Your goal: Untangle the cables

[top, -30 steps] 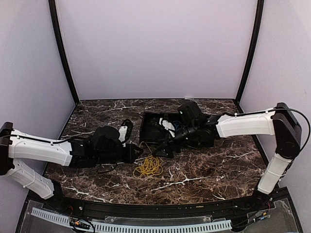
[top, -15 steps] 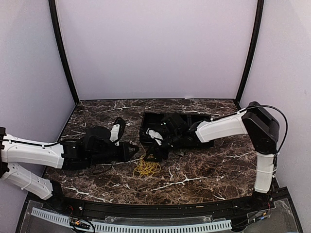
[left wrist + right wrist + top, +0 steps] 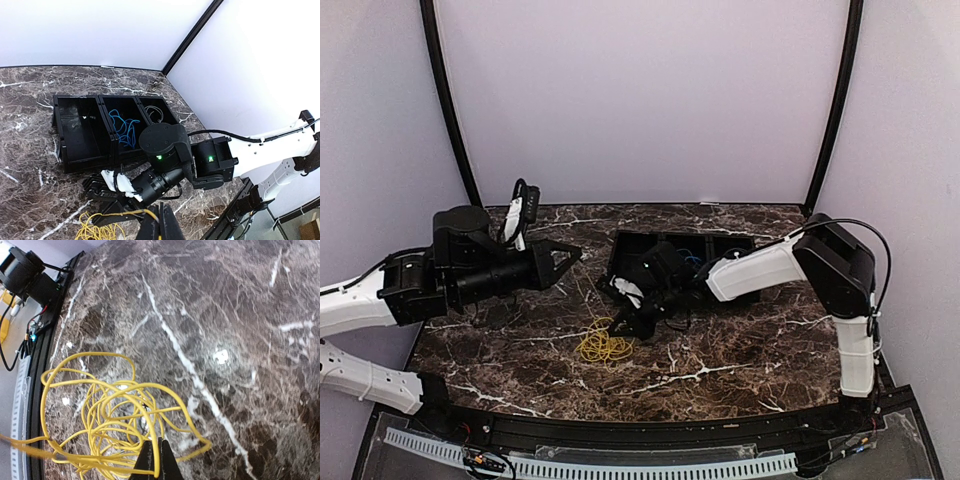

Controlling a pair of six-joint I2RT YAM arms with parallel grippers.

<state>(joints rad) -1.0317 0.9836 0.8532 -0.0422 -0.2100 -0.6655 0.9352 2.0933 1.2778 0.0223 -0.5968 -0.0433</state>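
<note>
My left gripper's yellow piece of cable still runs into the coil (image 3: 603,346), so next I raise it clear with my left gripper alone before lowering it into the tray's empty section (image 3: 634,248).
A tangled yellow cable (image 3: 602,347) lies as a loose coil on the marble table, in front of the black tray. My left gripper (image 3: 572,254) hangs raised to the left of the tray, shut on a strand of it that runs down to the coil. In the left wrist view that strand (image 3: 115,214) enters the shut left gripper (image 3: 161,224). My right gripper (image 3: 622,324) is low at the coil's right edge. The right wrist view shows the right gripper (image 3: 155,460) shut on a loop of the yellow cable (image 3: 100,410). A blue cable (image 3: 125,127) lies in the tray's middle compartment.
The black tray (image 3: 80,161) has three compartments and stands mid-table, behind the right wrist. A thin white wire (image 3: 157,114) lies in its right compartment. Purple walls close the back and sides. A black rail (image 3: 620,432) runs along the near edge.
The right gripper moved down-left to the coil and shut on a yellow loop. The left arm rose and swung back-left with its strand, and the coil shifted slightly left.
</note>
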